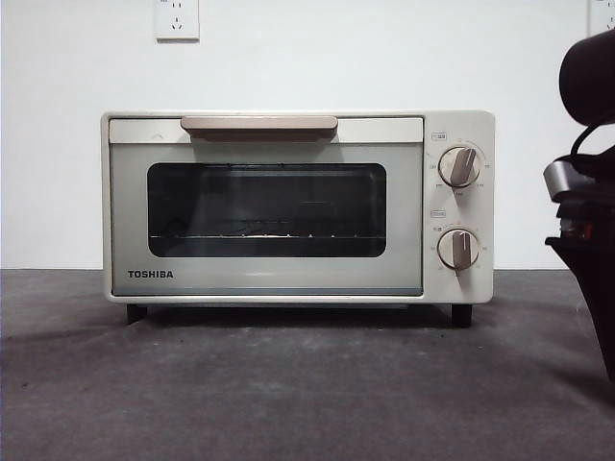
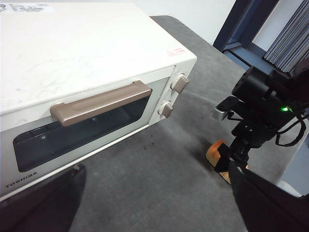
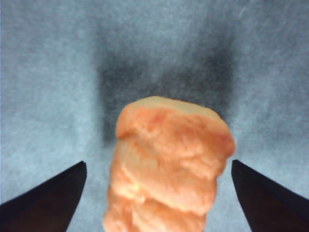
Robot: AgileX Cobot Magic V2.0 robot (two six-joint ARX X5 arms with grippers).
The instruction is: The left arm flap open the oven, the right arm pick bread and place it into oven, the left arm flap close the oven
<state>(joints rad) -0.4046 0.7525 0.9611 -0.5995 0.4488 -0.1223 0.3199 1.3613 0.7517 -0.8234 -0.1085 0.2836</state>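
Observation:
The robot should expect an empty rack to hold the bread when it puts the bread in place, because a thin bright wire can be seen behind the dark glass door.
The cream-white TOSHIBA oven stands on the grey table with its dark glass door shut and its tan handle at the top. It also shows in the left wrist view. The golden-orange bread lies on the table to the right of the oven. It is hidden in the front view. My right gripper is low over the bread, open, with one jaw on each side and a gap to the crust. It also shows in the left wrist view. My left gripper is open and empty, above and in front of the oven door.
The right arm fills the front view's right edge, beside the oven's two knobs. A wall socket is on the white wall behind. Dark door frames and a blind stand beyond the table's edge.

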